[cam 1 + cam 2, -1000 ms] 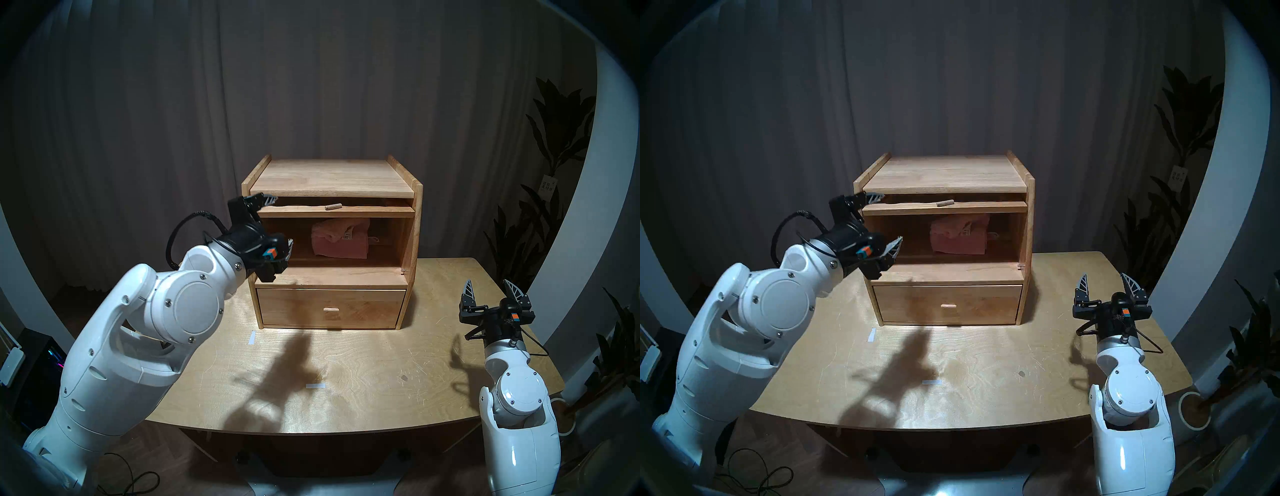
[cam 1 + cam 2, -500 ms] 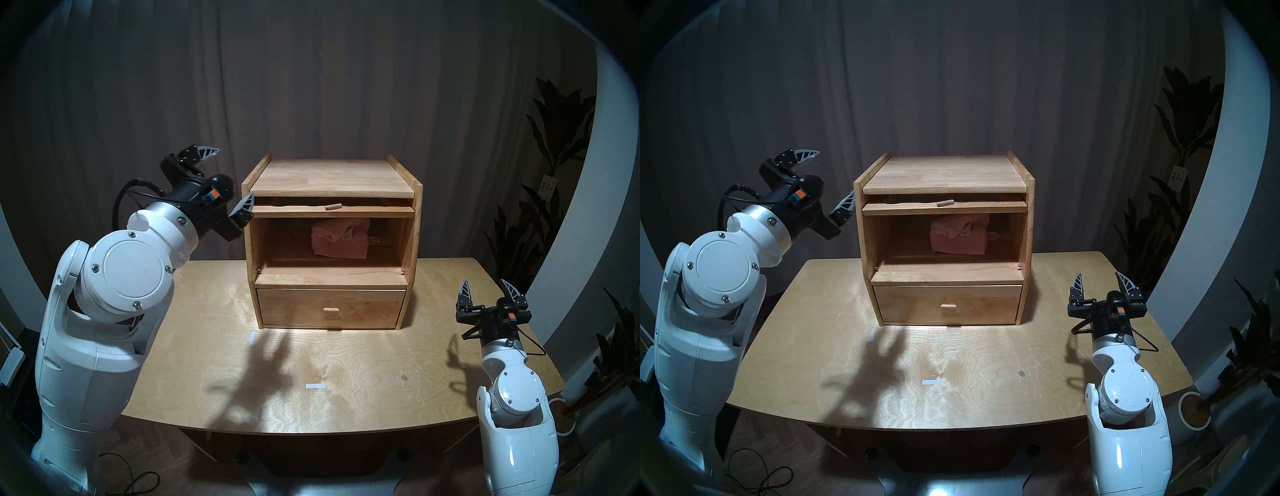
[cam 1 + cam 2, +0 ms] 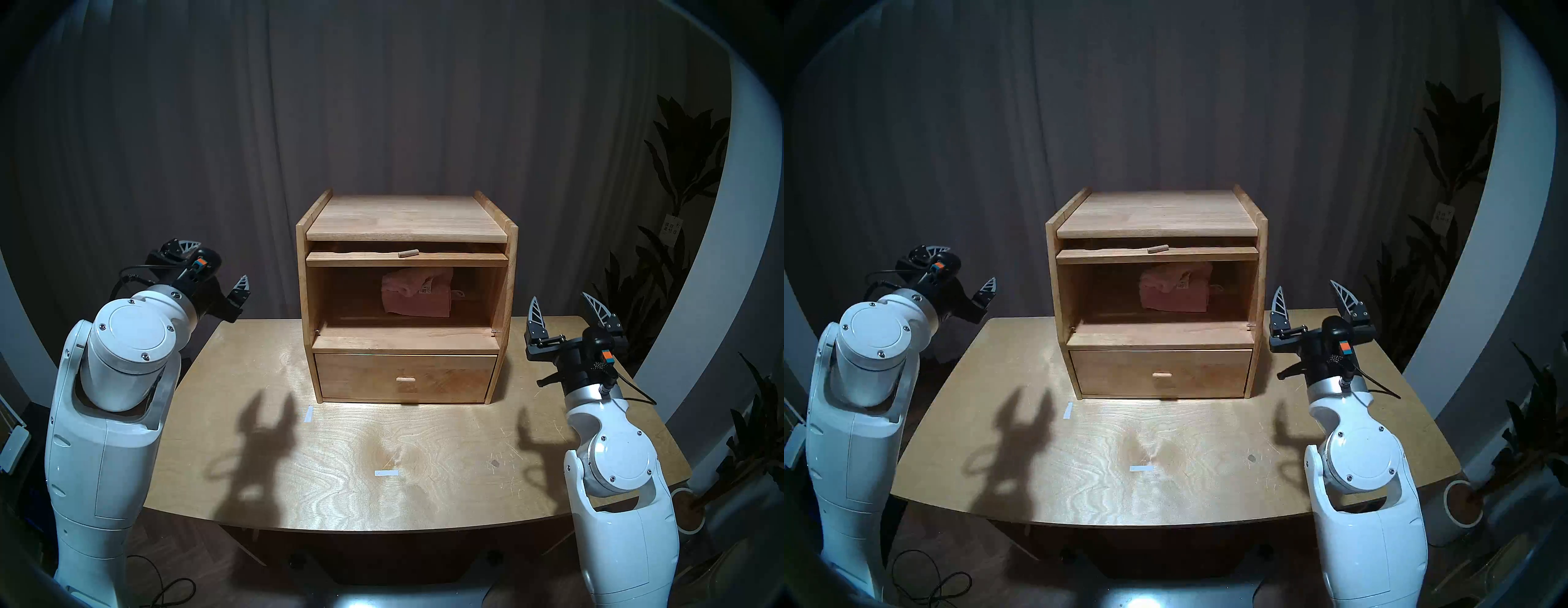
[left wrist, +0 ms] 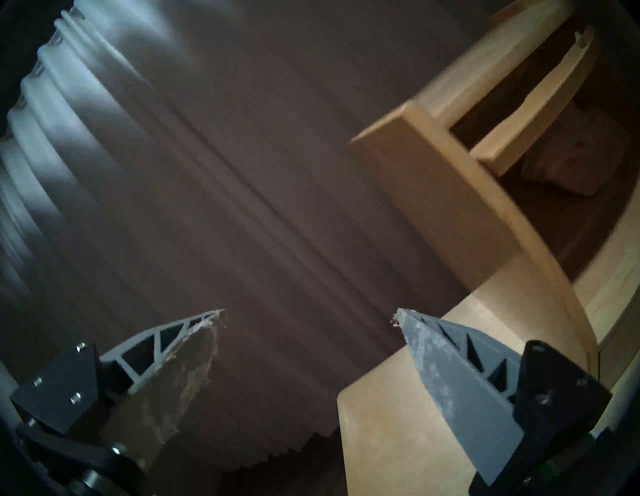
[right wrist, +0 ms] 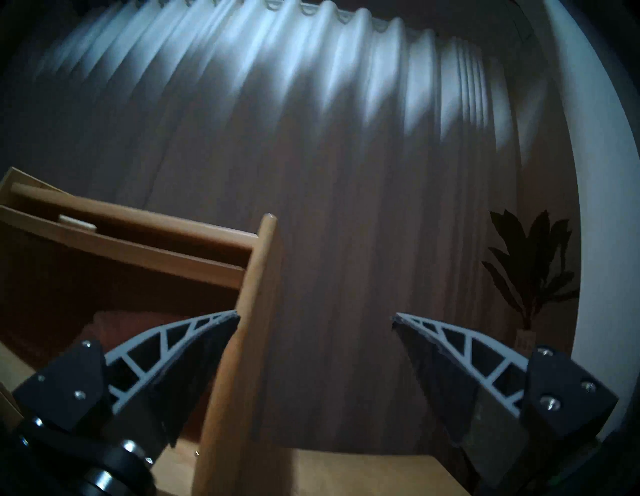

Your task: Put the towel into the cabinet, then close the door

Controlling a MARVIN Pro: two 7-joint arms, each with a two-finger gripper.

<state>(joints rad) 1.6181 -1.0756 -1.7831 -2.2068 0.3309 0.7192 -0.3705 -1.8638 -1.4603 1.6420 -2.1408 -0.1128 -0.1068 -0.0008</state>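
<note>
My gripper will pull the door (image 3: 446, 260), and the door will slide out, then swing down over the compartment, because it lies flat in the gap (image 3: 405, 246) under the top.
The light-wood cabinet (image 3: 405, 220) stands at the back middle of the table. The pale pink towel (image 3: 415, 297) lies folded inside its open compartment, white tag showing. The door (image 3: 360, 258) lies flat, slid in under the top, with only its front edge and peg handle (image 3: 408, 253) showing. My left gripper (image 3: 216, 263) is open and empty, in the air left of the cabinet. My right gripper (image 3: 562, 298) is open and empty, just right of the cabinet's right side (image 5: 249, 311). The left wrist view shows the cabinet (image 4: 433, 173) and the towel (image 4: 571, 162).
The drawer (image 3: 405, 378) under the compartment is shut. Two white tape marks (image 3: 387, 472) lie on the wooden table (image 3: 445, 446). A dark curtain (image 3: 382, 106) hangs behind. Potted plants (image 3: 679, 191) stand at the right, off the table.
My left gripper has drawn back from the cabinet's front to the left. My right gripper has risen and moved towards the cabinet's right side. The towel and door have not moved.
</note>
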